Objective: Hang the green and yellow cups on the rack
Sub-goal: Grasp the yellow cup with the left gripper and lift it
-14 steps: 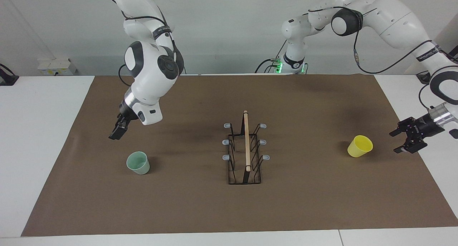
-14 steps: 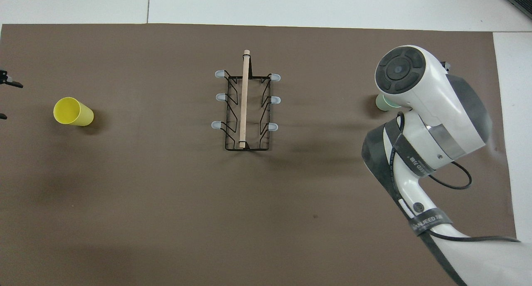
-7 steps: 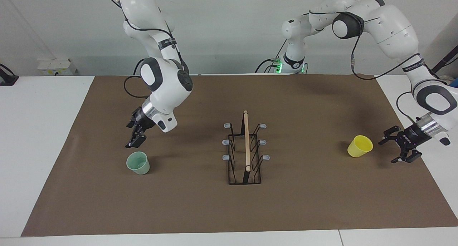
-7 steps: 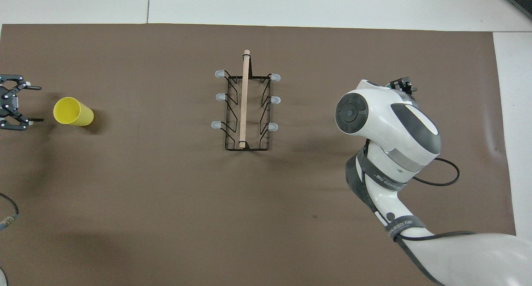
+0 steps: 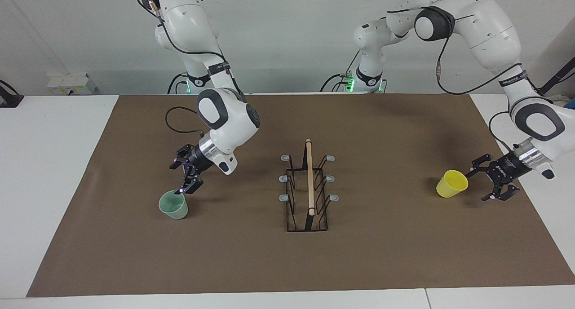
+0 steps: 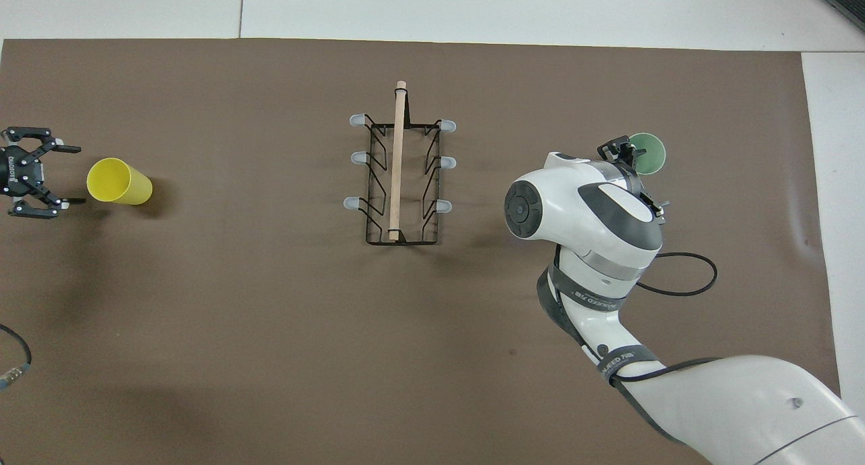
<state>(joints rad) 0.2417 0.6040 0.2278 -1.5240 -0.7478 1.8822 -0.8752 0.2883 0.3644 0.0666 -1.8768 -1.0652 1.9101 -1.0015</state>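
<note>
My gripper will slip the opening of the yellow cup (image 6: 119,181) over one of the rack's pale-tipped wires (image 6: 353,203). The wires stick outward, so the cup will hang upside down, tilted outward.
The pale green cup (image 5: 173,205) (image 6: 649,153) stands mouth up on the brown mat toward the right arm's end. My right gripper (image 5: 179,178) (image 6: 638,174) is open and empty, tilted down just above the cup's rim on its robot-facing side. The yellow cup (image 5: 451,183) (image 6: 118,181) stands mouth up toward the left arm's end. My left gripper (image 5: 479,186) (image 6: 76,174) is open and empty, low beside the yellow cup, a small gap away, jaws facing it. The black wire rack (image 5: 309,178) (image 6: 397,161) with its wooden bar stands mid-mat with nothing on its prongs.
The brown mat (image 5: 287,264) covers most of the white table (image 5: 49,174). The right arm's bulky elbow (image 6: 581,211) hangs over the mat between the rack and the green cup. A white socket box (image 5: 71,83) sits at the wall.
Both grippers have come down and in. The right gripper moved from above the mat to just over the green cup's rim. The left gripper moved closer to the yellow cup.
</note>
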